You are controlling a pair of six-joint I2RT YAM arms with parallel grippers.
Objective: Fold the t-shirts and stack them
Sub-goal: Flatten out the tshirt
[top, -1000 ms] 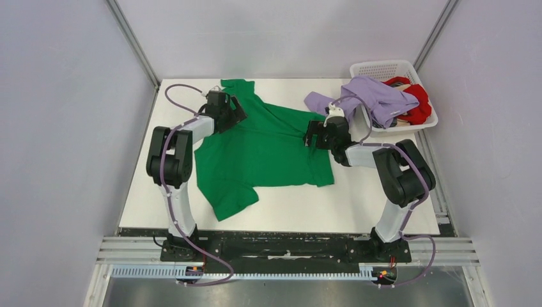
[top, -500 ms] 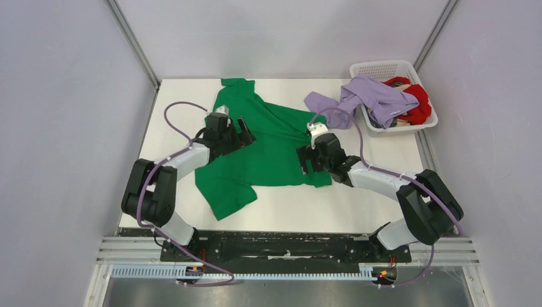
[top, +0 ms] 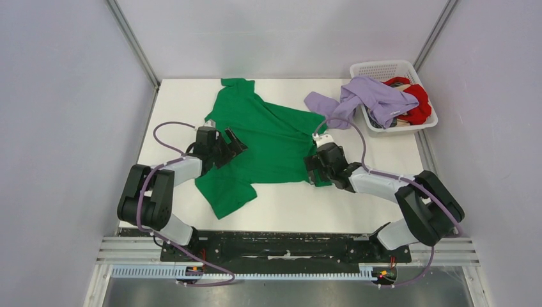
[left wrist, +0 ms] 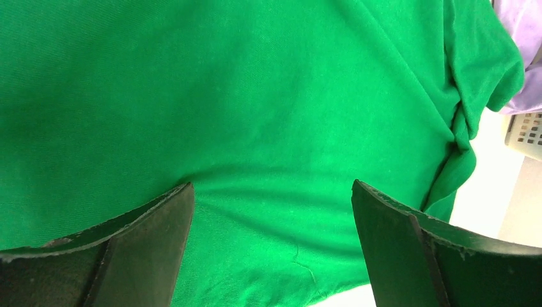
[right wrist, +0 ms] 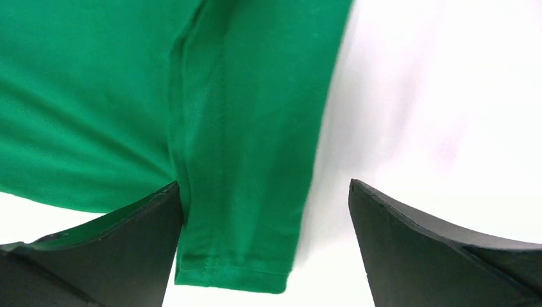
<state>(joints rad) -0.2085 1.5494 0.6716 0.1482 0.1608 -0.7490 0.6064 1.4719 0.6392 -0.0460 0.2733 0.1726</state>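
Note:
The robot's right gripper should take the hemmed corner (top: pixel 324 183) and pull it out flat before folding the t-shirt, since the green t-shirt's edge lies folded in along a crease (right wrist: pixel 180 121).
The bright green t-shirt (top: pixel 265 137) lies spread on the white table, one sleeve toward the near left. My left gripper (top: pixel 232 143) is open and low over its left side; in the left wrist view green cloth (left wrist: pixel 255 115) fills the space between the open fingers (left wrist: pixel 271 246). My right gripper (top: pixel 312 171) is open at the shirt's near right corner; in the right wrist view the hemmed corner (right wrist: pixel 236 192) lies between the fingers (right wrist: pixel 265 240), by the left one. The lavender t-shirt (top: pixel 371 96) hangs out of the basket onto the table. The red t-shirt (top: pixel 417 102) lies in the basket.
The white lattice basket (top: pixel 383 66) stands at the far right corner; its edge shows in the left wrist view (left wrist: pixel 527 131). Bare white table (top: pixel 358 204) lies near the arms' bases. Grey walls close in the left, right and far sides.
Both grippers have drawn back toward the near edge over the green shirt, the left from its far left part, the right to its near right corner. Both stayed open; the shirt barely shifted.

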